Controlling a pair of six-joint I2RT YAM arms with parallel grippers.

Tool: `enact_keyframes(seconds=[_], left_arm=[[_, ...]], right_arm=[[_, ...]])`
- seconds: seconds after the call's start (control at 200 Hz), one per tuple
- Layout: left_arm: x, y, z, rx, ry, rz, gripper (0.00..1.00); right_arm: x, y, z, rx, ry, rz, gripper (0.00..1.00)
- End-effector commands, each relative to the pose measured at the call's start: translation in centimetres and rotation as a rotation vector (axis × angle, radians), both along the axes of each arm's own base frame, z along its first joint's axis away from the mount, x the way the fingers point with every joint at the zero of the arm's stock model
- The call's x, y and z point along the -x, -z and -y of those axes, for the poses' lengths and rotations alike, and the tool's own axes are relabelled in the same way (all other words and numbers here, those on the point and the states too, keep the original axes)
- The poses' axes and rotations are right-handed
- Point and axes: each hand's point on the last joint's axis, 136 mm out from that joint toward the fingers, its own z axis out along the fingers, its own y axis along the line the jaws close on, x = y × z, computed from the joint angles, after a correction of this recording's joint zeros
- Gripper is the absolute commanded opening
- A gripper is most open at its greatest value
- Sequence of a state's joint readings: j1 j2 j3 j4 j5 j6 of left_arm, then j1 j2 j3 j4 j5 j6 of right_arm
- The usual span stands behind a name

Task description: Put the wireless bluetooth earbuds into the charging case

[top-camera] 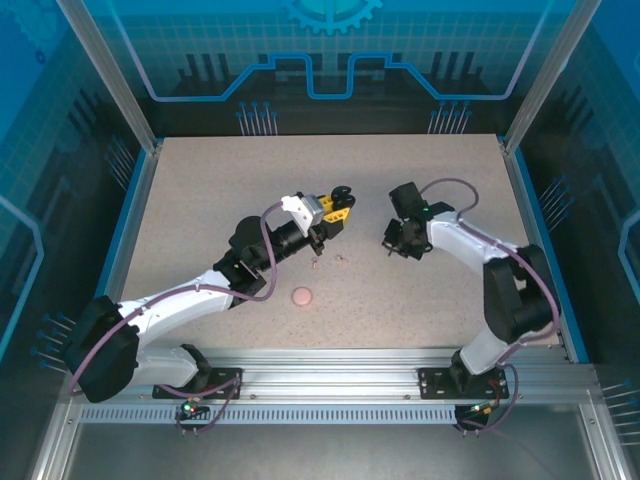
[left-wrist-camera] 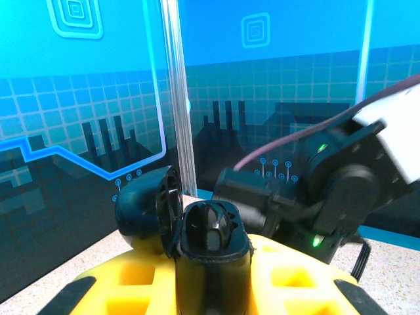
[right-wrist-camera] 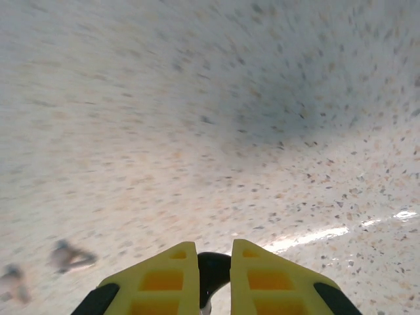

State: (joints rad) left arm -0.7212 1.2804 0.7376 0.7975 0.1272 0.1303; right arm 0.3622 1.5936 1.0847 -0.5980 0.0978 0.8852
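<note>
The black earbud point(right-wrist-camera: 213, 270) is in my right gripper, which points down, so I should lift that gripper and tilt it level before I bring the earbud to the charging case's wells point(left-wrist-camera: 209, 226).
The black charging case point(left-wrist-camera: 213, 262) stands upright between the yellow fingers of my left gripper point(left-wrist-camera: 213, 244), which is shut on it. Its lid point(left-wrist-camera: 146, 209) hangs open to the left and the inner wells face up. In the top view that case point(top-camera: 343, 192) is held above the table's middle by the left gripper point(top-camera: 335, 207). My right gripper point(right-wrist-camera: 214, 254) is shut on a black earbud point(right-wrist-camera: 213, 272), just over the tabletop. It hangs right of the case in the top view point(top-camera: 391, 242). Two small pale earbuds point(top-camera: 318, 263) point(top-camera: 341, 258) lie between the arms.
A round pinkish case point(top-camera: 302, 296) lies on the speckled table point(top-camera: 200, 200) in front of the left arm. Two blurred pale earbuds point(right-wrist-camera: 69, 257) point(right-wrist-camera: 10, 281) lie at the lower left of the right wrist view. The right arm's wrist point(left-wrist-camera: 335, 190) looms close behind the held case.
</note>
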Motion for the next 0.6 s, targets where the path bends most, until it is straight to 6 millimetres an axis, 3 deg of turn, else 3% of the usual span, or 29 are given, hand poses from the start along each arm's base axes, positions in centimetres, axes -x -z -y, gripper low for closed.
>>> enact_keyframes(seconds=[0.0, 0.15, 0.34, 0.47, 0.59], left_arm=[[0.8, -1.8, 0.2, 0.031, 0.029, 0.035, 0.0], [1.2, -1.8, 0.3, 0.02, 0.048, 0.051, 0.0], [1.5, -2.0, 0.4, 0.002, 0.059, 0.069, 0.0], [1.8, -2.4, 0.8, -0.007, 0.086, 0.077, 0.0], [1.5, -2.7, 0.7, 0.0, 0.073, 0.095, 0.0]], right_arm=[[-1.2, -5.4, -1.1, -0.012, -0.104, 0.172, 0.1], [-1.6, -13.9, -2.6, -0.04, -0.229, 0.398, 0.1], [-0.3, -24.9, -4.3, -0.036, -0.359, 0.68, 0.1], [1.4, -30.0, -6.1, -0.031, -0.448, 0.83, 0.11], [3.0, -32.5, -7.8, -0.023, -0.527, 0.927, 0.11]])
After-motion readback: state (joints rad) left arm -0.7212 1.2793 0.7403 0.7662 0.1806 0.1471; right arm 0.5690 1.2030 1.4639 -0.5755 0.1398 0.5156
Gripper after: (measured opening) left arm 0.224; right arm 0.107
